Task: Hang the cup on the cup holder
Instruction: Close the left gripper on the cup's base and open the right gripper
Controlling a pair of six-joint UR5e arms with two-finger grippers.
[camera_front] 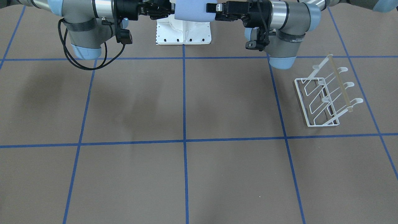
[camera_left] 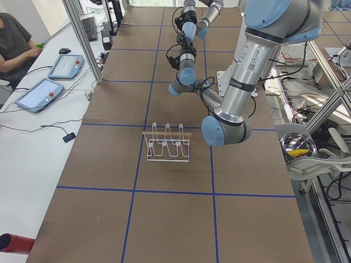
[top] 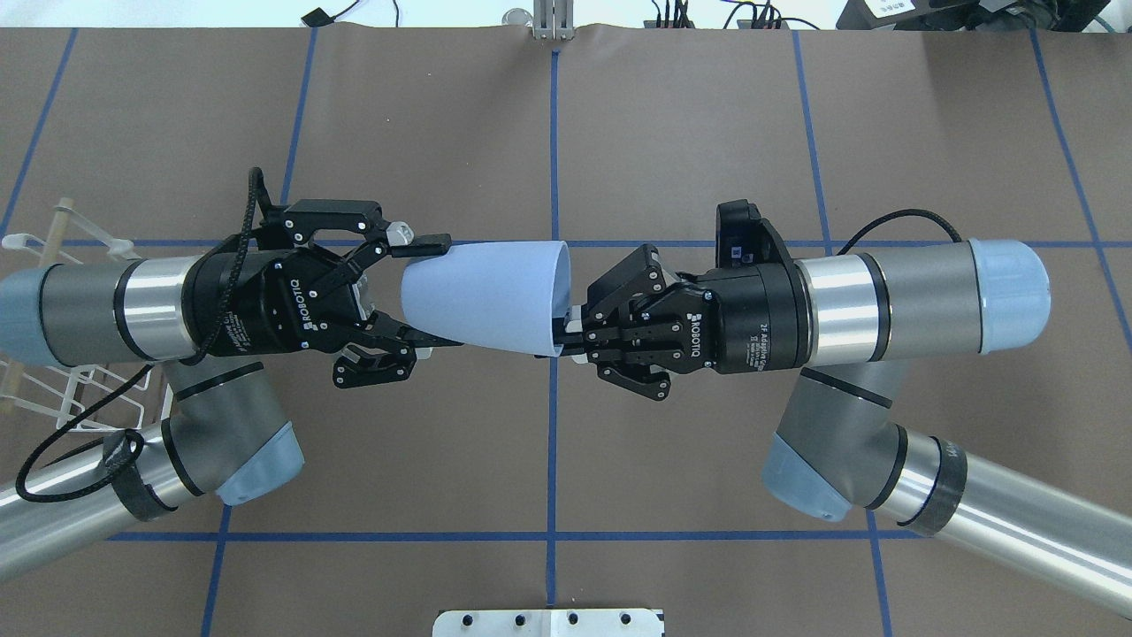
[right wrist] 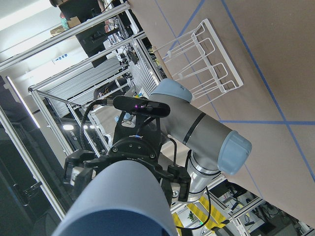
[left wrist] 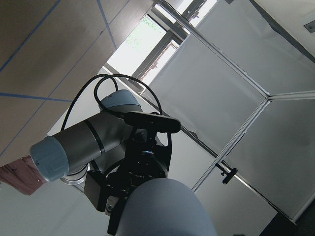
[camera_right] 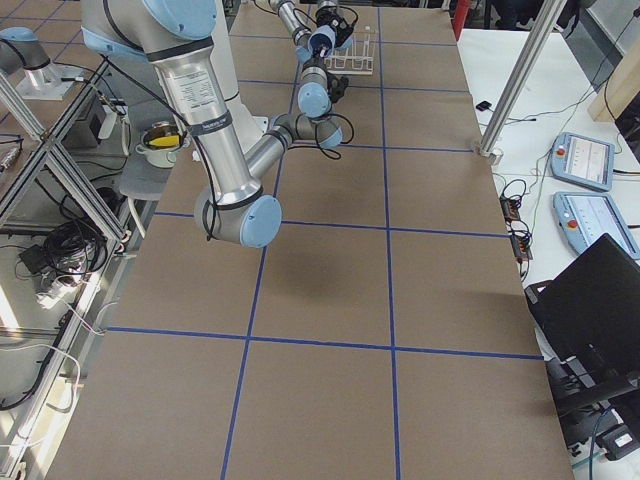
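The cup holder's slanted wire pegs (camera_front: 325, 100) have rounded ends, so the light-blue cup (camera_front: 194, 10) will come to rest at a tilt with its opening facing down when I lower it over one.
The light-blue cup (top: 482, 296) hangs on its side in mid-air between the two arms, above the table's middle. Its wide mouth faces the right arm. My right gripper (top: 566, 326) is shut on the lower part of the rim. My left gripper (top: 453, 292) is open, one finger on each side of the cup's narrow closed end, with a small gap at the upper finger. The white wire cup holder (camera_front: 326, 93), with its tan wooden rod, stands on the table at the robot's left. In the overhead view the left arm partly hides the cup holder (top: 53, 265).
The white robot base plate (camera_front: 183, 34) sits at the table's near-robot edge. Blue tape lines (camera_front: 184, 140) grid the brown table. A person (camera_left: 13, 38) sits at a side desk with tablets (camera_left: 38, 93), off the table.
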